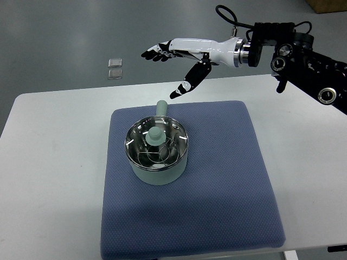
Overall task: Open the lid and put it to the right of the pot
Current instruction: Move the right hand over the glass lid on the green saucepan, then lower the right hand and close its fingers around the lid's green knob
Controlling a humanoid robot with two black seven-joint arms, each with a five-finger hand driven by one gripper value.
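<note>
I see shiny steel through the glass all the way down to the bottom, so I expect an empty pot when I lift the lid.
A pale green pot stands on a blue mat, its handle pointing to the far side. A glass lid with a pale green knob sits on the pot. My right hand is white and black, with fingers spread and thumb hanging down. It hovers above and beyond the pot, over the table's far edge, and holds nothing. Its arm comes in from the right edge. The left arm is out of view.
The mat lies on a white table. Two small clear square objects lie on the grey floor beyond the table. The mat stretches to the right of the pot.
</note>
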